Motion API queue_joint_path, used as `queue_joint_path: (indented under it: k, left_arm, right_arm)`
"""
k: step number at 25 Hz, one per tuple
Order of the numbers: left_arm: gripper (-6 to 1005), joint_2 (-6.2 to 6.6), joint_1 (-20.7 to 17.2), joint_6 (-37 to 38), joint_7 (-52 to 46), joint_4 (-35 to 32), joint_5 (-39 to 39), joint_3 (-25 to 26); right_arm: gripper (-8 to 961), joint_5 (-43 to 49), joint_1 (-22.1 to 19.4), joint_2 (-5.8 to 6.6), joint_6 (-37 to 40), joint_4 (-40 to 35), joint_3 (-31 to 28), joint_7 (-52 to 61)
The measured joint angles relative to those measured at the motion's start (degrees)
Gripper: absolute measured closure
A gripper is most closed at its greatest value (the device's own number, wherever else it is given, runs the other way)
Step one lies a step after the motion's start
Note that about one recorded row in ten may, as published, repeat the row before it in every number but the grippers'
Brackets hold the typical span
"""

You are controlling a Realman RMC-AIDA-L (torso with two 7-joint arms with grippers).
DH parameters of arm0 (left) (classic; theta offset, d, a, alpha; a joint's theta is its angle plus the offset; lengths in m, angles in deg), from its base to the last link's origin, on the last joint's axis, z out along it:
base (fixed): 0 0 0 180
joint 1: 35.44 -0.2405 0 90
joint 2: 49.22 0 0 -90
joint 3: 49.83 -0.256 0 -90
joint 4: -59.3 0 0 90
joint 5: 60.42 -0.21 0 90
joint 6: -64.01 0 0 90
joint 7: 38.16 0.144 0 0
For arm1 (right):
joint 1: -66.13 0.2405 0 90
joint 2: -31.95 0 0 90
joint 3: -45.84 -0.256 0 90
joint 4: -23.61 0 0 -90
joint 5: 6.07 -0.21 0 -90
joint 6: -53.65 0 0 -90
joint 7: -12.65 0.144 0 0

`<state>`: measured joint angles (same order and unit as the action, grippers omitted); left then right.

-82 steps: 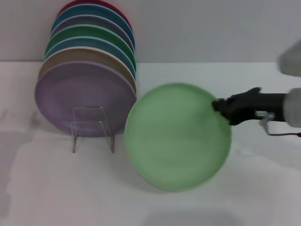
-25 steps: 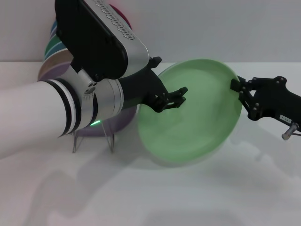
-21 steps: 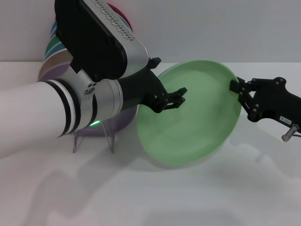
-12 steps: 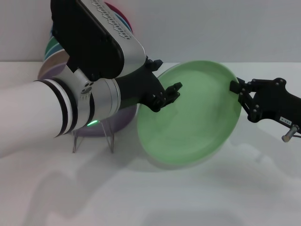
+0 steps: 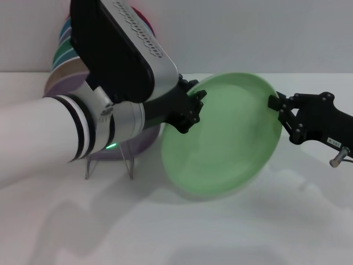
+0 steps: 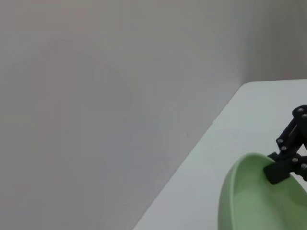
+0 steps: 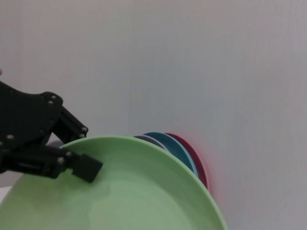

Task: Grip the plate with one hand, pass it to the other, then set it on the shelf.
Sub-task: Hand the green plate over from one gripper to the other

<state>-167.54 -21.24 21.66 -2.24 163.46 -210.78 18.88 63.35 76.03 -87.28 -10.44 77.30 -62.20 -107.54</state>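
Observation:
My right gripper pins the plate's rim (image 5: 274, 107) away from the shelf, so next my left gripper closes on the opposite rim (image 5: 194, 91) before my right gripper opens and withdraws.
The pale mint-green plate (image 5: 220, 143) hangs tilted above the table. My right gripper (image 5: 274, 103) is shut on its right rim; this grip also shows in the left wrist view (image 6: 277, 171). My left gripper (image 5: 193, 109) is at the plate's upper left rim, open, with its jaws on either side of the rim. One left finger (image 7: 85, 166) lies over the plate's inner face (image 7: 134, 191). The wire rack (image 5: 109, 153) stands on the table at the left, partly hidden behind my left arm.
A row of coloured plates (image 5: 62, 55) leans behind the wire rack against the back wall, mostly hidden by my left arm; a lilac one (image 5: 144, 142) is at the front. Their rims show in the right wrist view (image 7: 184, 146). White table (image 5: 231, 232) lies below.
My left gripper has moved into view and onto the plate's upper left rim. The right gripper and the plate have risen a little, and the plate has tilted.

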Motion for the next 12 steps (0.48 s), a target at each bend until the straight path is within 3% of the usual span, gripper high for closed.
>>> queue_joint_path:
  k: [4,12]
  left_arm:
    - [883,0.14,-0.51,2.47,0.77,0.28,-0.79,-1.29]
    - [921,0.1,-1.27,6.82,3.23,0.72,-0.27,-1.75]
  right_arm:
    - [871,-0.71,-0.21,-0.06,-2.21,-1.15,-0.45,-1.94]
    - [866,-11.49,-0.98,-0.14,-10.32,-9.0,-3.1,-6.21]
